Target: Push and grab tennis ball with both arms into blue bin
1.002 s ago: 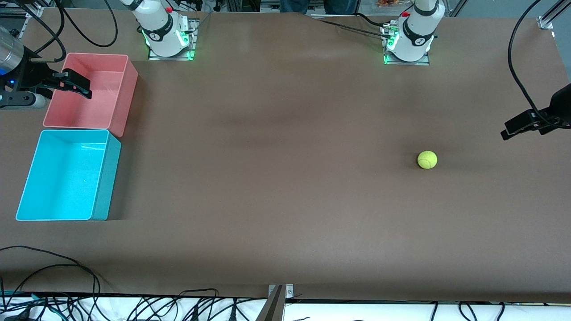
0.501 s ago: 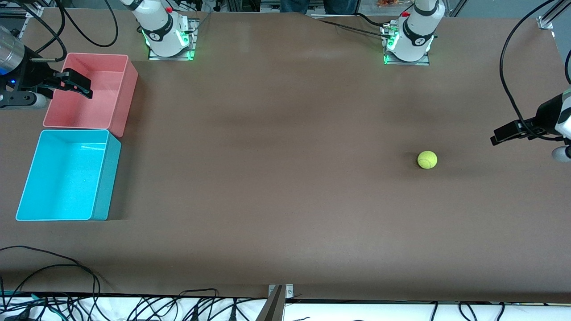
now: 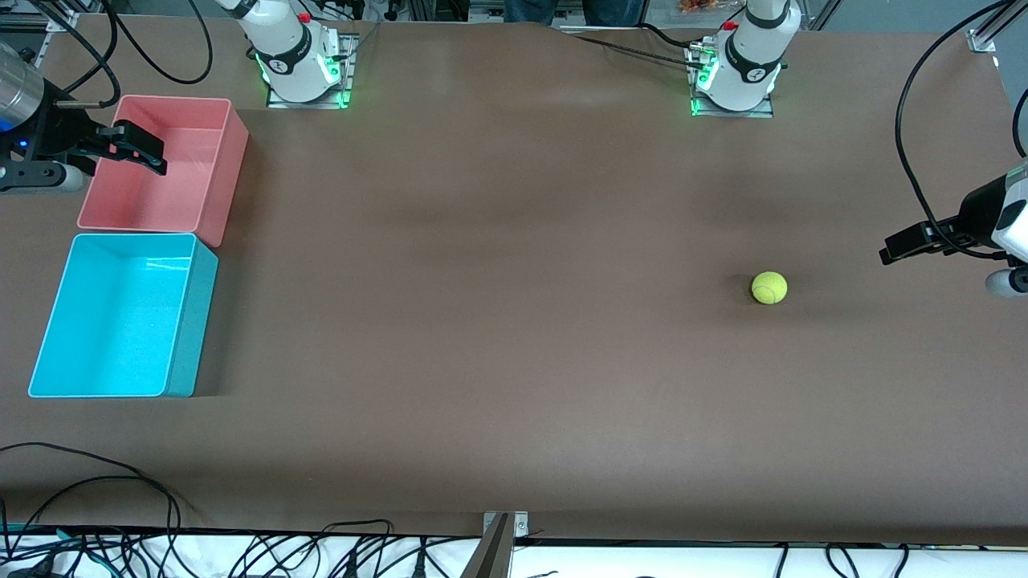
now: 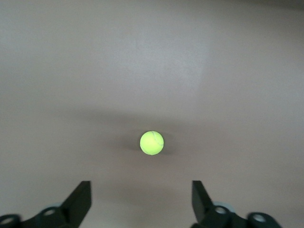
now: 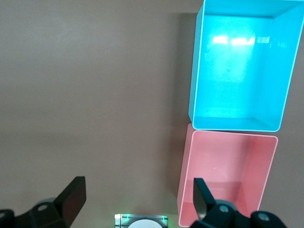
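The tennis ball (image 3: 768, 288) is far from the blue bin, so next my left gripper shuts its wide-open fingers and lowers behind the ball (image 3: 848, 294) before pushing it.
The tennis ball (image 3: 769, 287) lies on the brown table toward the left arm's end. It also shows in the left wrist view (image 4: 152, 143), ahead of the fingers and centred between them. My left gripper (image 3: 886, 254) is open and empty, up in the air at the table's end, apart from the ball. Its fingers (image 4: 80, 202) stand wide. The blue bin (image 3: 191, 321) stands empty at the right arm's end and shows in the right wrist view (image 5: 237, 71). My right gripper (image 3: 152, 158) is open and empty over the pink bin.
The pink bin (image 3: 225, 172) stands touching the blue bin, farther from the front camera, and also shows in the right wrist view (image 5: 228, 175). The two arm bases (image 3: 301, 60) (image 3: 739, 68) stand along the table's edge farthest from the front camera. Loose cables (image 3: 120, 546) lie past the nearest edge.
My left gripper has moved down a little. The ball, the bins and the right gripper have stayed put.
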Controlling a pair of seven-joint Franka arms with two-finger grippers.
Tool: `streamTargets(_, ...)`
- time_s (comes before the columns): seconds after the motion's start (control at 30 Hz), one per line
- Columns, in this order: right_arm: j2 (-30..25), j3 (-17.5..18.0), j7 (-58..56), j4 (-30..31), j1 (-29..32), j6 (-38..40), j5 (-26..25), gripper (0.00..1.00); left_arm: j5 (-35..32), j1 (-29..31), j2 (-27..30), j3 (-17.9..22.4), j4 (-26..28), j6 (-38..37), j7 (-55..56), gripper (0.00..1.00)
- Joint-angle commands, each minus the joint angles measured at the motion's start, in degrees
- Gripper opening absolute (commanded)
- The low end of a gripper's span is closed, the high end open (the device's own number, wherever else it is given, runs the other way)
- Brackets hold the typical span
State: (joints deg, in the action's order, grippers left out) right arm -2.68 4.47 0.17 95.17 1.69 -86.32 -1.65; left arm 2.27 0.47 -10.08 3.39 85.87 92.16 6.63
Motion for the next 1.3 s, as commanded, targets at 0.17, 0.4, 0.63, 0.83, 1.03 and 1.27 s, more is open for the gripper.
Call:
streamTargets(0.17,-0.5,0.1,0.3,-0.5,-0.3,1.2,0.9,1.0,0.5,0.0,0.4,0.1,0.0,-0.7,-0.5,0.53)
streamTargets(0.4,-0.1,-2.2,0.3,-0.6,-2.5,1.2,0.9,1.0,0.5,0.0,0.4,0.1,0.1,-0.8,-0.5,0.16)
streamTargets(0.63,-0.1,-3.2,0.2,-0.9,-3.3,1.2,0.9,1.0,0.5,0.1,0.4,0.0,0.0,-0.8,-0.9,1.0)
streamTargets(0.83,-0.3,-2.8,0.3,-0.9,-3.4,1.1,0.9,1.0,0.6,0.1,0.4,0.0,0.0,-0.8,-0.9,1.0)
streamTargets(1.03,-0.4,-2.6,0.2,-0.9,-3.4,1.1,0.9,1.0,0.6,0.0,0.4,0.0,0.0,-0.8,-0.9,1.0)
streamTargets(1.27,-0.3,-2.6,0.2,-0.9,-3.4,1.1,0.8,1.0,0.6,0.0,0.4,0.0,0.0,-0.8,-0.9,1.0)
